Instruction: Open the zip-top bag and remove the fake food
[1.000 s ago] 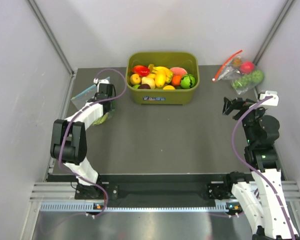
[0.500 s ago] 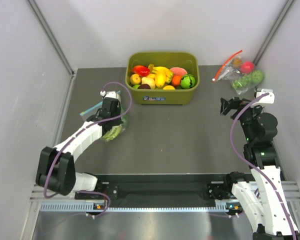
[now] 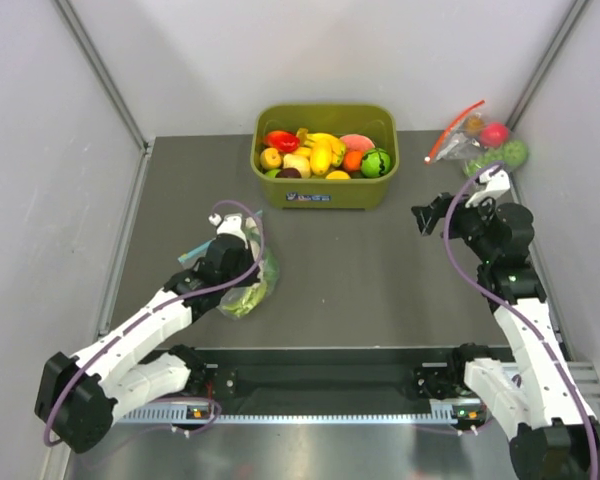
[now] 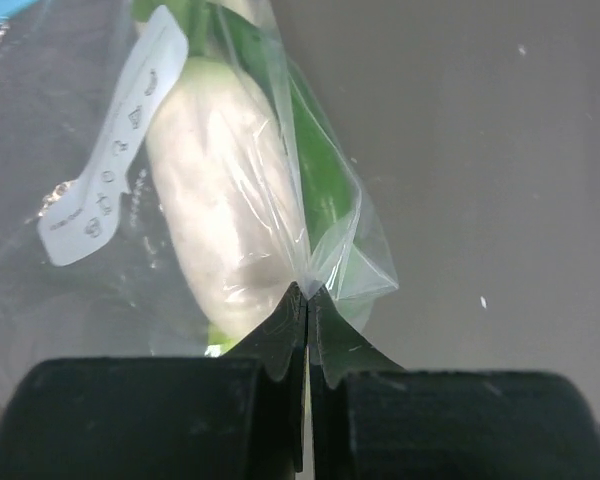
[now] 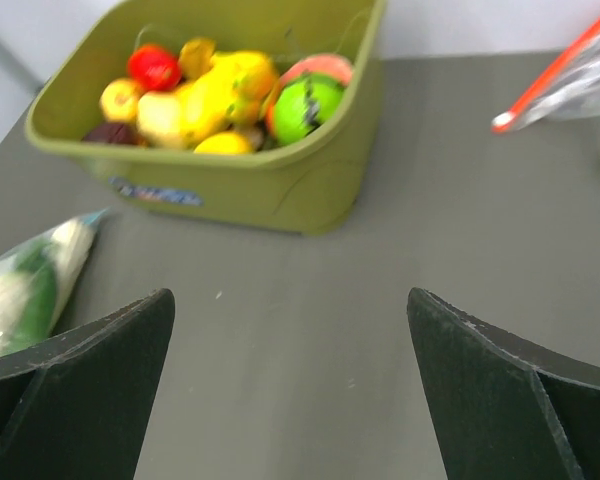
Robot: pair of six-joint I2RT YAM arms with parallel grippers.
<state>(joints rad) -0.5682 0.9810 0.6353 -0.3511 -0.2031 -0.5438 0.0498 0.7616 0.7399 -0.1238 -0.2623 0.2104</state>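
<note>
My left gripper is pinching the bag's side [image 4: 322,258], away from the blue zip strip [image 3: 193,256]. Next, it should bring the bag to the middle of the table and let go of that side, so that my left gripper is free to grip the bag close to the zip strip.
The zip-top bag [image 3: 250,291] lies on the dark table left of centre, clear and crinkly, with a white label patch [image 4: 108,172]. Inside it is the fake food: a stubby white radish [image 4: 220,205] and green leaves [image 4: 316,175]. My left gripper [image 3: 232,256] [image 4: 308,292] is shut on a pinched fold at the bag's edge. The bag [image 5: 28,283] also shows at the left edge of the right wrist view. My right gripper [image 3: 429,216] [image 5: 291,300] is open over bare table at the right, nothing between its fingers, well apart from the bag.
An olive bin [image 3: 326,190] [image 5: 280,190] of toy fruits stands at the back centre. A second clear bag with a red zip strip [image 3: 483,143] [image 5: 558,65] lies at the back right corner. Grey walls close in the table on three sides.
My left arm has pulled the bag from the back left toward the near centre, gripper staying shut. The right gripper has shifted left and slightly farther back, still open.
</note>
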